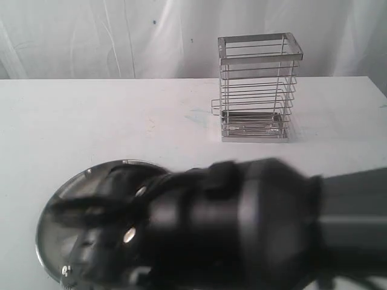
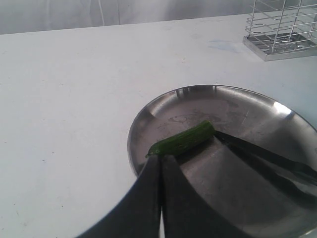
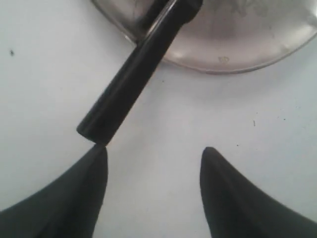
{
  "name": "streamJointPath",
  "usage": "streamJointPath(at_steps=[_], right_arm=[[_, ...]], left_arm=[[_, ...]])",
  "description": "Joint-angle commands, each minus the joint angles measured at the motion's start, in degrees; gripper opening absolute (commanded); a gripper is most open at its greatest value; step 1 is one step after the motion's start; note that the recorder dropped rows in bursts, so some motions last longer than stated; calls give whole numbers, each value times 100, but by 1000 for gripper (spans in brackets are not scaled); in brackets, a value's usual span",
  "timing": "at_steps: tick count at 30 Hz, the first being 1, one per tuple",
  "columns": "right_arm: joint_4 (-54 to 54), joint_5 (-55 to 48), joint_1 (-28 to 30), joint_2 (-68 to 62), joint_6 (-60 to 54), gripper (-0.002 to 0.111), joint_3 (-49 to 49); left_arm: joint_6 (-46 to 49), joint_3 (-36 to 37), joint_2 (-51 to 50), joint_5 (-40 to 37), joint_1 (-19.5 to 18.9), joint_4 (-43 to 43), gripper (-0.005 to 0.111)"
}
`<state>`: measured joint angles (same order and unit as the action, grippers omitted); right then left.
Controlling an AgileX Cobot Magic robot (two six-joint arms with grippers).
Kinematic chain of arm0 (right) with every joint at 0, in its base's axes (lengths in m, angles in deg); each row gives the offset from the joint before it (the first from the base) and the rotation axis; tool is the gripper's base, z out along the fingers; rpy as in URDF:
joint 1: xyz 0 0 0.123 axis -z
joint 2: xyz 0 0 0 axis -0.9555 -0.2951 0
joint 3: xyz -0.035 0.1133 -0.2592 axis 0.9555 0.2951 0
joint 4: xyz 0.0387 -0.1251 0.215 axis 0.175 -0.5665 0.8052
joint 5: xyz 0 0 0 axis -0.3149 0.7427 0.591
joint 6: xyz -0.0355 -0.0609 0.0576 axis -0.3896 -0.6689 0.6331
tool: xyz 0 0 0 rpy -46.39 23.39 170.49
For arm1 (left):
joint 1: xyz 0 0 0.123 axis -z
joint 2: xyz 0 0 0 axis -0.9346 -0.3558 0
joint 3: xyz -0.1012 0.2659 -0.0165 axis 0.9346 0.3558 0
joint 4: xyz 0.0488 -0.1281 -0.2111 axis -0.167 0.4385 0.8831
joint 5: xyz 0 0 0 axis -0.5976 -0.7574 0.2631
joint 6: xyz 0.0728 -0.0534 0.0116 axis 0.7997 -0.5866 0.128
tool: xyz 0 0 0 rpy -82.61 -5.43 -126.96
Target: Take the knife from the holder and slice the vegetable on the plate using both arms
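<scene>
The black knife's handle (image 3: 132, 84) lies at a slant outside my right gripper's open fingers. Next, I move and turn my right gripper so its fingers are on both sides of the handle's end (image 3: 100, 125) before they close.
The vegetable (image 2: 183, 140), a small dark green cylinder, lies on the steel plate (image 2: 148, 116). My left gripper (image 2: 161, 158) is shut, its tips well above the table and short of the vegetable. The black knife's blade (image 2: 267, 159) rests on the plate beside the vegetable. Its handle (image 3: 133, 82) juts out over the plate's rim (image 3: 233, 59), raised above the table. My right gripper (image 3: 154, 151) stands open above the table with nothing between its fingers. One fingertip (image 3: 99, 156) is right at the handle's end. The wire holder (image 1: 259, 90) stands at the back with nothing in it.
A bulky dark arm (image 1: 254, 223) reaches in from the right of the exterior view, blurred, and covers most of the plate (image 1: 51, 211). White table surface (image 1: 103, 121) lies between the plate and the holder. A white curtain hangs behind.
</scene>
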<state>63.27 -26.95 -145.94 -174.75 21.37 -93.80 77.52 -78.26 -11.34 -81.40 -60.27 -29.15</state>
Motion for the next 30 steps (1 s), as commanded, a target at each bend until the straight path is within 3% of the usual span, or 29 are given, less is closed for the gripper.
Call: streamJointPath(at_steps=[1,6,30], right_arm=[[-372,-640,-372,-616,165,53,-429],[-385,-606,-624,-814,378,53,-778],[-645,-729,-569,-1803,468,51,-1091]], left_arm=[[-8,14,23,-2,36,50,0],[-8,14,23,-2,36,50,0],[-8,14,23,-2,36,50,0]])
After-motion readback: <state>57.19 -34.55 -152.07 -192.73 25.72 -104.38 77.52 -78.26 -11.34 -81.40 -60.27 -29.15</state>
